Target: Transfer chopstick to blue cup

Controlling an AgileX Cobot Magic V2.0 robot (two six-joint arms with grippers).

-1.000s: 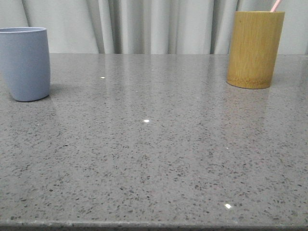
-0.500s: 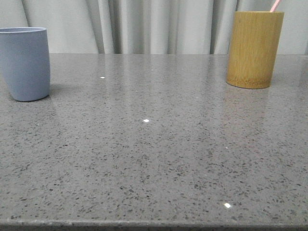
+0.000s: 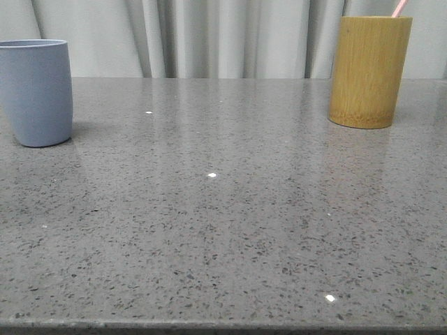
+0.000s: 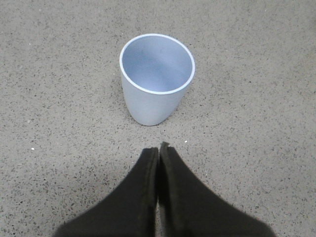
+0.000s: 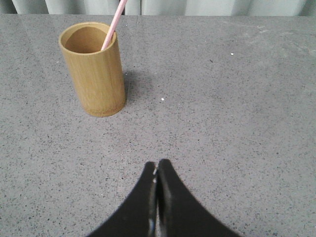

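Note:
Next, my left gripper opens its fingers first, then puts them on both sides of the cup's rim (image 4: pixel 122 66) and grips it, because it is closed short of the blue cup (image 4: pixel 154 104).
The blue cup (image 3: pixel 36 92) stands upright at the table's far left; seen from the left wrist, the cup (image 4: pixel 156 79) is empty. A pale pink chopstick (image 3: pixel 399 8) pokes out of a bamboo cylinder (image 3: pixel 370 71) at the far right, and it (image 5: pixel 113 25) leans against the cylinder's (image 5: pixel 94 69) rim in the right wrist view. My left gripper (image 4: pixel 158 147) is shut on nothing, a short way from the blue cup. My right gripper (image 5: pixel 157 163) is shut and empty too, well apart from the bamboo cylinder. Neither gripper shows in the front view.
A grey speckled stone tabletop (image 3: pixel 223 209) stretches between the two cups. Pale curtains (image 3: pixel 223 35) hang behind the table's far edge. The table's near edge runs along the bottom of the front view.

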